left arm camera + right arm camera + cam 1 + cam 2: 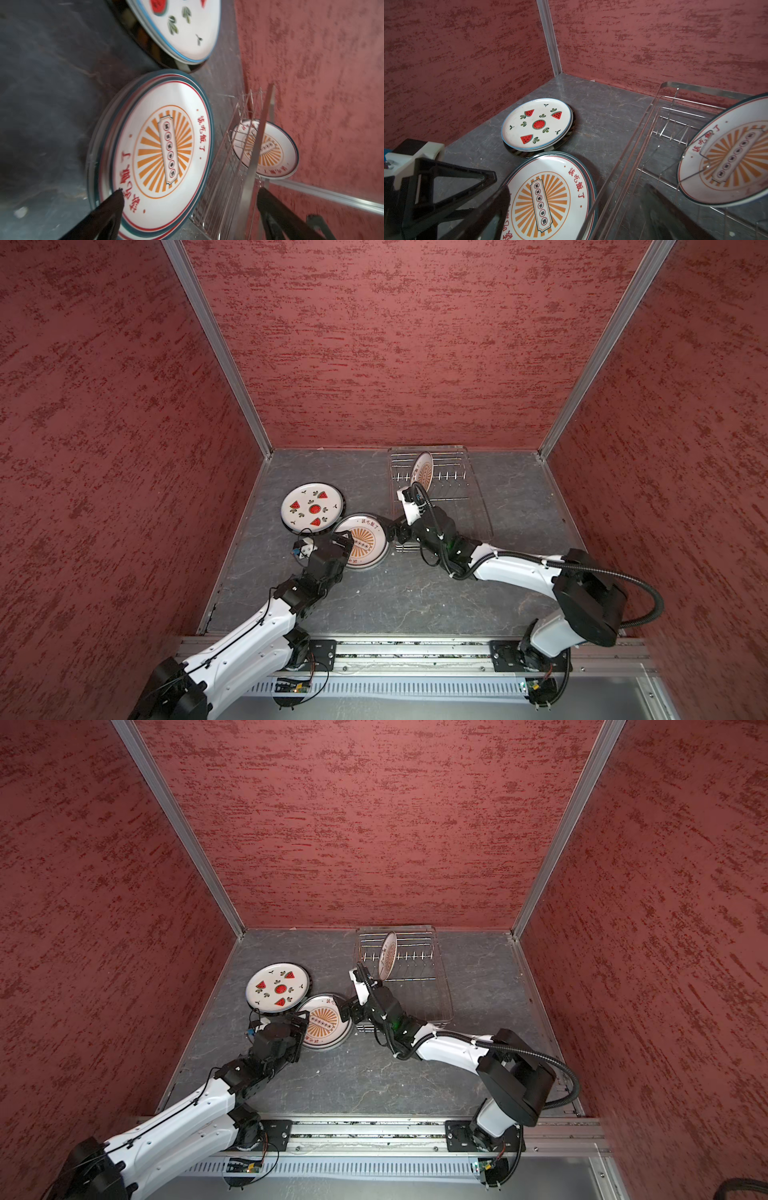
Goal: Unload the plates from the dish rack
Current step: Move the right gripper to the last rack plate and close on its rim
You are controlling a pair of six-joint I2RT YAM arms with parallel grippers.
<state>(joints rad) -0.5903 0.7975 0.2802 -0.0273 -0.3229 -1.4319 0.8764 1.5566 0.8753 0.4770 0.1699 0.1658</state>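
Note:
The upright sunburst plate (422, 471) stands alone among the rack's wires, so my open right gripper should keep moving toward that plate's top edge (425, 453) until its fingers straddle it.
The dish rack (457, 514) (428, 994) stands at the back right, with one sunburst plate (424, 472) (388, 957) (733, 158) upright among its prongs. Left of it a stack of sunburst plates (368, 539) (164, 145) (548, 197) lies flat on the table. Behind that stack a watermelon plate (312, 508) (537, 124) rests on a dark striped one. My left gripper (347, 545) (190, 197) is open over the sunburst stack's near-left edge, holding nothing. My right gripper (397, 531) (581, 197) is open, astride the rack's left rim beside the stack.
Red textured walls close in the grey table (415, 593) at the back and on both sides. The rack nearly touches the back wall. A metal rail (415, 651) carrying both arm bases runs along the front edge. The two grippers stand close together near the sunburst stack.

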